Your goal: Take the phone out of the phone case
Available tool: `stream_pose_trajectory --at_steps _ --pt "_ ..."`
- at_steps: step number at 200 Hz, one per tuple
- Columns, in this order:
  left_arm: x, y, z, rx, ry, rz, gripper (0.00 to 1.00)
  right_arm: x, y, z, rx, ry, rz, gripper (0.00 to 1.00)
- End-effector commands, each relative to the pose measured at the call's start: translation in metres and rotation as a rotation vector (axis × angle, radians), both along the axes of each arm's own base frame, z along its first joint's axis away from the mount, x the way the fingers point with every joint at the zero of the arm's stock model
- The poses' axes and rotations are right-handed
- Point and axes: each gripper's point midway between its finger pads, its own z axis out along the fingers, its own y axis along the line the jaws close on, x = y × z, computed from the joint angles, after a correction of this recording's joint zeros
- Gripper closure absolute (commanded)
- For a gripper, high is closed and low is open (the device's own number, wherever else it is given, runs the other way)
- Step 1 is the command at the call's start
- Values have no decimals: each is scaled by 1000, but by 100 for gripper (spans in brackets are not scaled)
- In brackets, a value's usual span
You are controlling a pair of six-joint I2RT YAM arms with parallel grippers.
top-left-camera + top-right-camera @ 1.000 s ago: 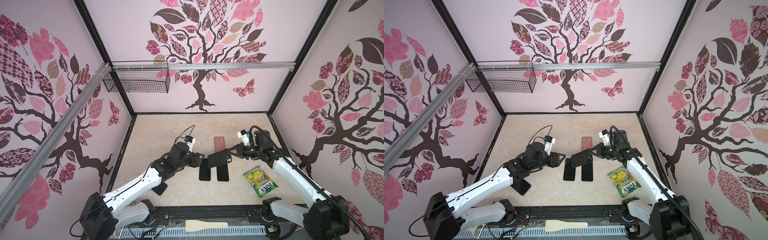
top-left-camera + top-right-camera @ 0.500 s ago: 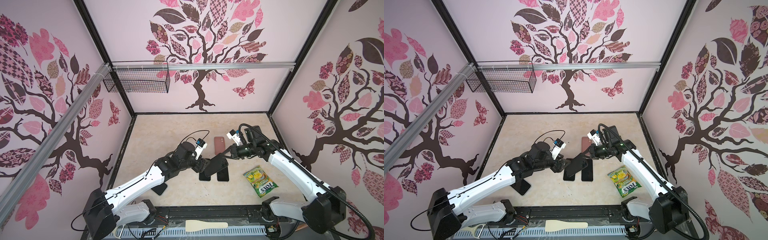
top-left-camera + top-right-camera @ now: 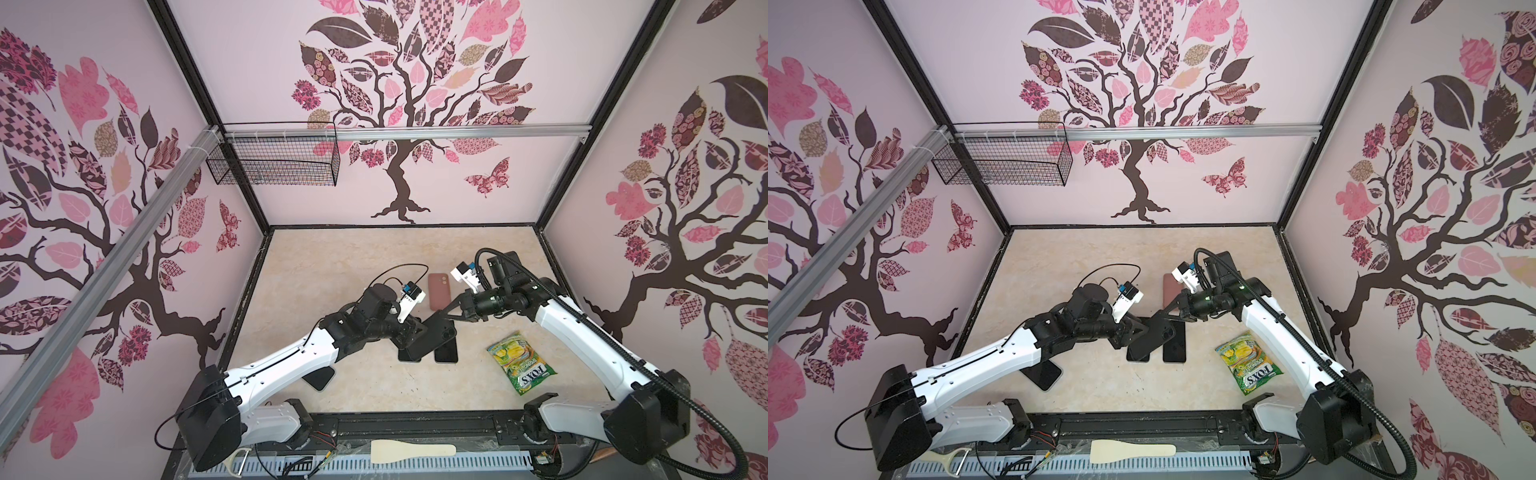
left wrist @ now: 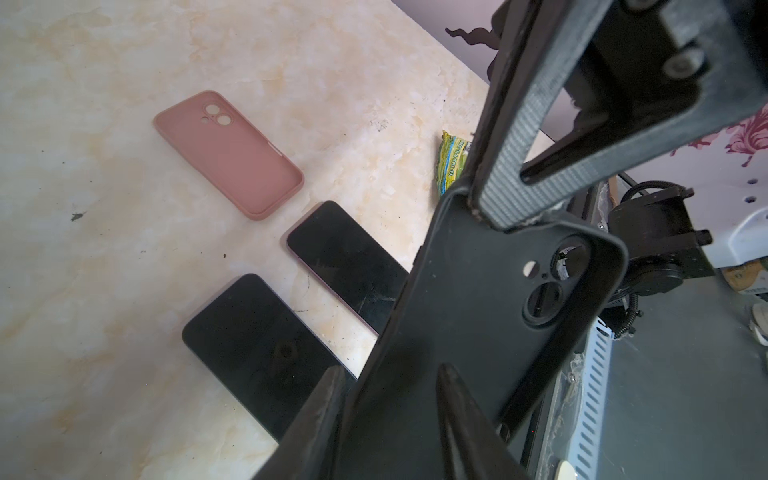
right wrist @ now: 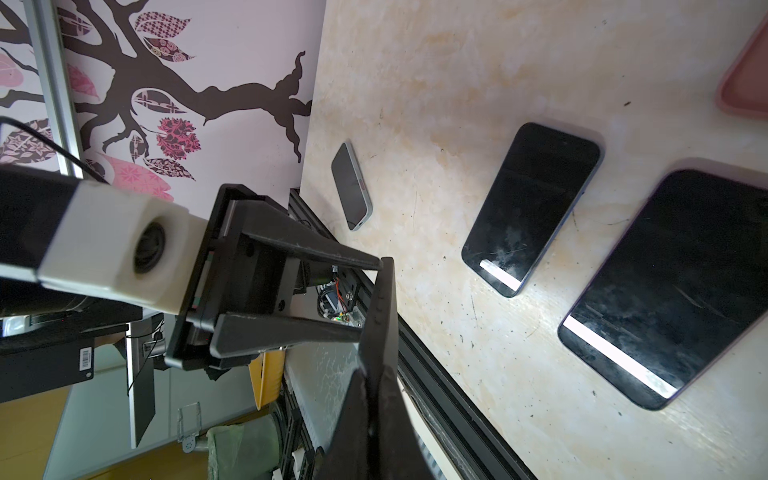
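Note:
I can see my right gripper holding the empty black phone case (image 3: 432,334) while my left gripper is still open at its edge, so I should close my left gripper on it next, and only then open my right gripper and move it away before my left gripper sets the case down next to the pink case (image 3: 439,289).
A black phone case (image 3: 434,338) (image 4: 478,311) hangs tilted above the table between both grippers. Light shows through its camera cut-outs, and no phone shows inside it. My right gripper (image 3: 446,313) (image 5: 370,374) is shut on the case's short edge at the camera end. My left gripper (image 3: 419,332) (image 4: 388,370) is still open at the other end, one finger along the edge and one on the face. Two bare black phones (image 4: 257,349) (image 4: 345,266) lie screen up right below.
An empty pink case (image 3: 439,291) lies behind the phones. A green candy bag (image 3: 521,365) lies to the right. A phone in a grey case (image 5: 351,187) lies partly under the left arm. A wire basket (image 3: 274,160) hangs on the back wall.
The right gripper carried the black case down and to the left. The left gripper moved in to meet it, and its jaws narrowed around the case's lower end.

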Motion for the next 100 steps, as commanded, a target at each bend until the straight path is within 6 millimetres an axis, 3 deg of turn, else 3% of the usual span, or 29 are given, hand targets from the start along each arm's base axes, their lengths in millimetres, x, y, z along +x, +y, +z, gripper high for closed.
stream_pose_trajectory --at_steps 1,100 --pt "-2 -10 12 -40 -23 -33 69 -2 4 3 12 12 24 100" --pt "-5 -16 8 -32 -11 -51 97 -2 5 4 16 8 21 100"
